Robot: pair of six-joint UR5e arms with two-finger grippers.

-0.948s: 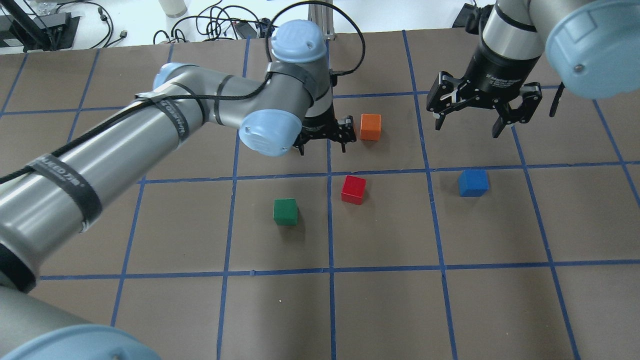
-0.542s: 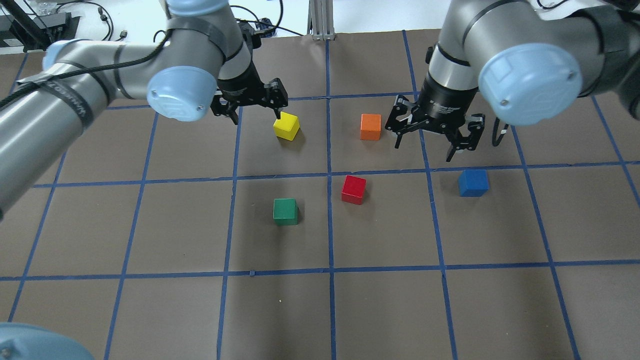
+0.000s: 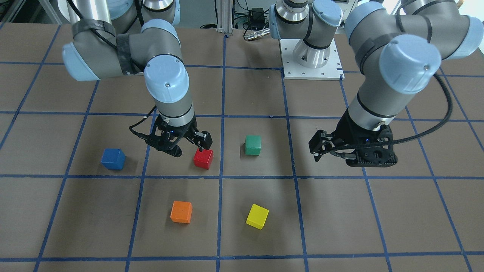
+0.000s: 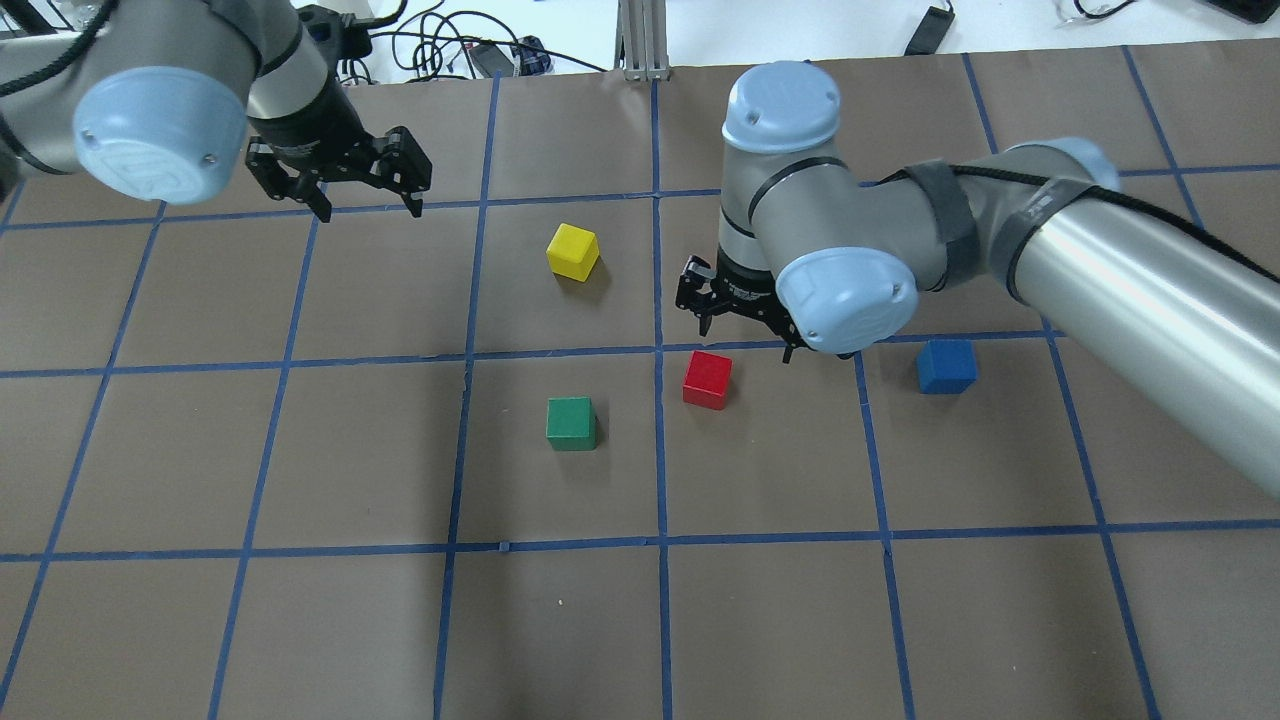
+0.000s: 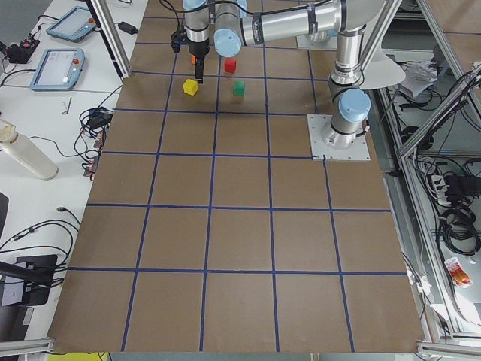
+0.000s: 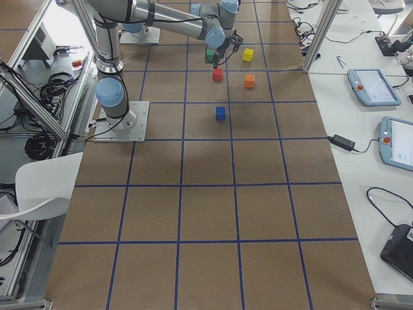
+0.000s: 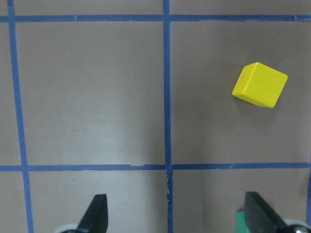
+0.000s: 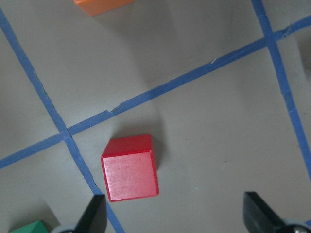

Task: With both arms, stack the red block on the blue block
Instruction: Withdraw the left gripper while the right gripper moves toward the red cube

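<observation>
The red block lies far from my left gripper and close to my right gripper, so my right gripper should stack it on the blue block.
The red block point(image 4: 707, 379) point(image 3: 203, 158) lies near the table's middle. In the right wrist view it point(image 8: 130, 168) sits left of centre between the spread fingers. My right gripper point(image 4: 745, 335) point(image 3: 187, 145) point(image 8: 177, 218) is open and empty, hovering low just beyond the red block, apart from it. The blue block point(image 4: 946, 365) point(image 3: 113, 158) lies alone, about one grid square to the red block's right in the overhead view. My left gripper point(image 4: 370, 205) point(image 3: 349, 153) point(image 7: 177, 216) is open and empty above the table at the far left.
A yellow block point(image 4: 573, 251) point(image 7: 260, 84) lies tilted beyond the centre. A green block point(image 4: 571, 423) lies left of the red block. An orange block point(image 3: 181, 211) lies beyond the red block, hidden under my right arm in the overhead view. Blue tape lines mark the brown mat.
My right arm swung left and lower, from beyond the blue block to just beyond the red block, covering the orange block. My left arm swung far left, uncovering the yellow block.
</observation>
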